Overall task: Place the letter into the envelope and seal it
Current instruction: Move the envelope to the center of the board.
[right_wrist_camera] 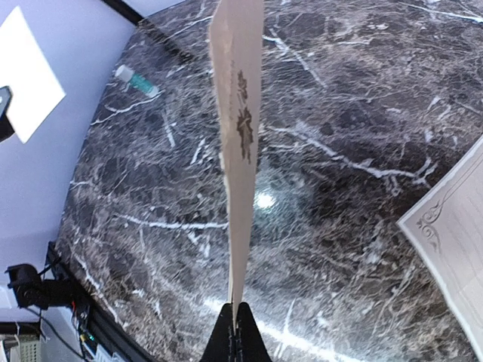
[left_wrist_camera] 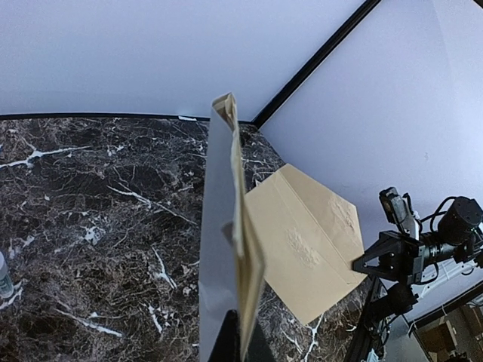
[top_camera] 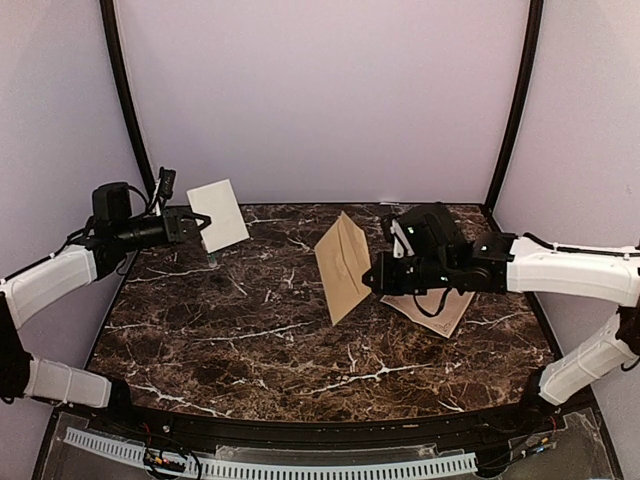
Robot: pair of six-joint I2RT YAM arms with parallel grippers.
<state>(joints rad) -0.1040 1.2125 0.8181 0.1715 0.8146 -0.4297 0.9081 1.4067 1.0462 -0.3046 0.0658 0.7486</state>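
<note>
The envelope's flap [top_camera: 353,242] shows on top and the near marble [top_camera: 298,352] is free, so I should continue to lower the envelope there with my right gripper until it lies flat.
My left gripper [top_camera: 200,226] is shut on the letter [top_camera: 219,213], a folded pale sheet held upright above the table's far left. In the left wrist view the letter [left_wrist_camera: 235,226] stands edge-on and rises straight from the left gripper [left_wrist_camera: 241,341]. The brown envelope [top_camera: 343,266] hangs on edge near the table's middle, pinched at its right corner by my right gripper [top_camera: 373,279]. In the right wrist view the envelope [right_wrist_camera: 240,151] is a thin edge with a dark emblem, clamped in the right gripper [right_wrist_camera: 240,320]. The envelope [left_wrist_camera: 309,241] faces the left camera; letter and envelope are well apart.
A second pale sheet with an ornate border [top_camera: 440,306] lies flat on the dark marble table [top_camera: 250,340] under the right arm, also seen as the bordered sheet [right_wrist_camera: 449,241]. A small tube [right_wrist_camera: 136,81] stands upright at the left. Purple walls enclose the table.
</note>
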